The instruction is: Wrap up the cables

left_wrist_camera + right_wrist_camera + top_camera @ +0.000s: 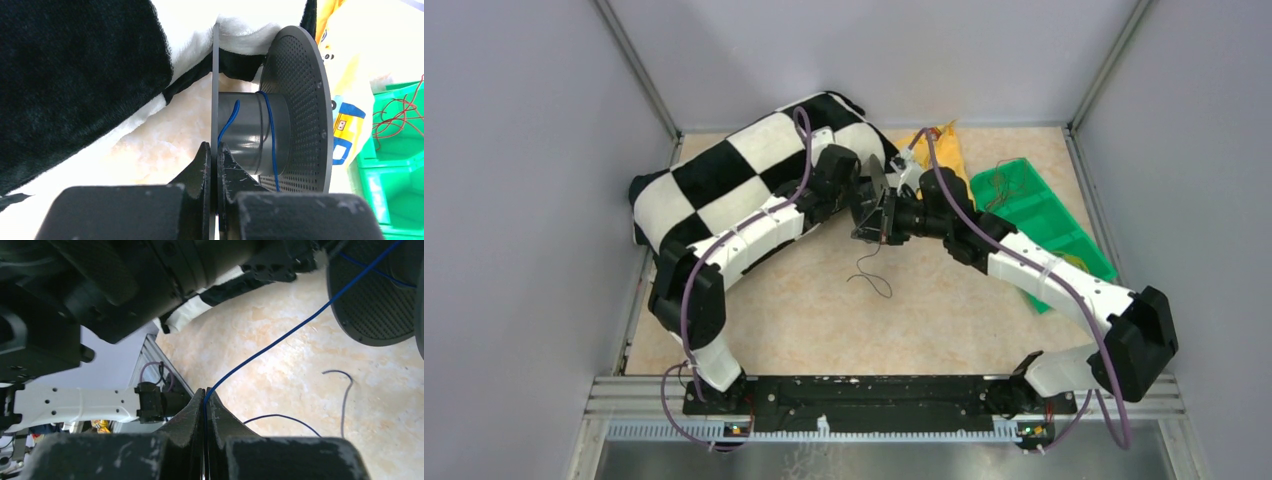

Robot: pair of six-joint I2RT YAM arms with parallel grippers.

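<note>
The blue cable goes round the spool's drum (272,132), so my right gripper keeps pulling it toward the open table in front (902,264) and lets go of it there.
My left gripper (216,150) is shut on the thin near flange of a dark grey spool (250,130), held above the table at centre (876,185). A thin blue cable (270,135) runs round the spool's drum. My right gripper (205,394) is shut on that blue cable (270,347), which stretches taut up to the spool's perforated flange (375,300). The cable's loose tail curls on the table (871,272) and shows in the right wrist view (280,417). In the top view the two grippers (886,215) meet at the spool.
A black-and-white checkered cushion (744,170) lies at the back left. A yellow bag (944,150) lies behind the spool. A green tray (1034,215) at the right holds several thin red-brown wires (999,180).
</note>
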